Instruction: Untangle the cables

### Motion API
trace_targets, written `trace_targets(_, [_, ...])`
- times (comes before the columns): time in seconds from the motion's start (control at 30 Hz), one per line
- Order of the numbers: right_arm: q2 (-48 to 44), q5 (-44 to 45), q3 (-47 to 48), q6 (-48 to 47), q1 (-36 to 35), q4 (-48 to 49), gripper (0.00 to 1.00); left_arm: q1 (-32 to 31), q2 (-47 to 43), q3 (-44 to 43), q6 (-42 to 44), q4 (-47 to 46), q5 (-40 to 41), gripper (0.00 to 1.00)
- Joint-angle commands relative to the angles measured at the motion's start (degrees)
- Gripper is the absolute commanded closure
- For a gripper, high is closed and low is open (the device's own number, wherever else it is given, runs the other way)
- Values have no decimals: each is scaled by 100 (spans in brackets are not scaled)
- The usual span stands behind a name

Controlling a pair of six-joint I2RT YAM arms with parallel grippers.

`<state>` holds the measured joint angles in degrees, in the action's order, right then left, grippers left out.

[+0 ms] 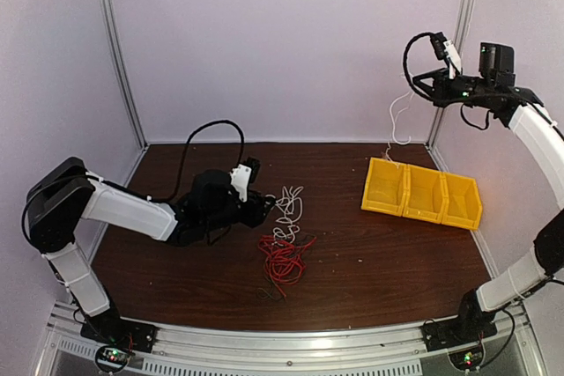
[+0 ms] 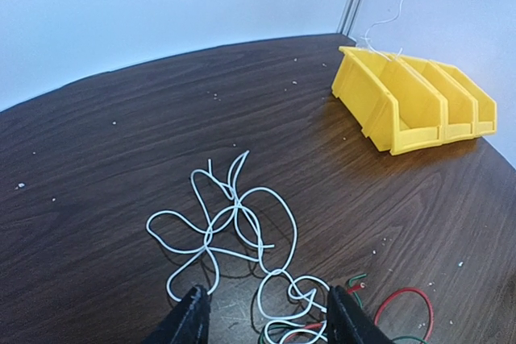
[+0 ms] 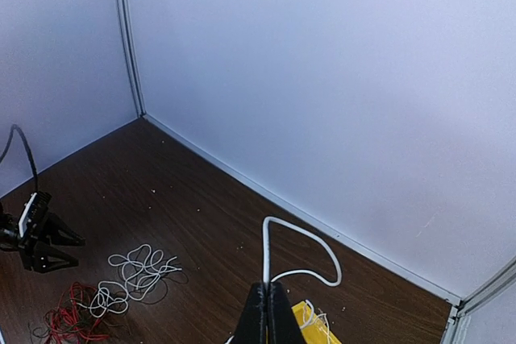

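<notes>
My right gripper is holding the cable, and the hanging white cable's lower end point(image 1: 389, 158) just reaches the yellow bin nearest the tangle. This gripper should move down and let go of the cable inside that bin point(image 1: 385, 188).
A white cable point(image 1: 288, 209) lies in loose loops mid-table, running into a red cable point(image 1: 282, 257) just in front of it. A thin dark-green strand point(image 2: 358, 279) shows beside the red cable point(image 2: 403, 304). My left gripper point(image 1: 264, 209) is low at the tangle, open, its fingers either side of the white cable's point(image 2: 234, 223) near loops; it shows in the left wrist view point(image 2: 264, 300). My right gripper point(image 1: 421, 79) is high at the back right, shut point(image 3: 268, 286) on another white cable point(image 3: 302, 235) that hangs down point(image 1: 398, 121) into the yellow bins.
A row of three yellow bins point(image 1: 379, 187) stands at the right of the table; it also shows in the left wrist view point(image 2: 379, 94). White walls with metal corner posts point(image 1: 119, 50) enclose the table. Small white specks dot the wood.
</notes>
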<state>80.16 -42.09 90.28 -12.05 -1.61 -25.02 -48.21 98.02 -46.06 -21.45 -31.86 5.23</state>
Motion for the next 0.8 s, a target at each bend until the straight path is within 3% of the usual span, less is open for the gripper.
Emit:
trace_targets(0.0, [-42,-202,461,34,27,-244,100,4,-186,112,66,-236,82,50])
trace_targets(0.33, [254,-365,1735,37,29,-612,100,4,-187,212,-42,-361,53,50])
trace_targets(0.77, [-24,-186,584,6,33,-232,100,1,-365,343,-21,-284,179,50])
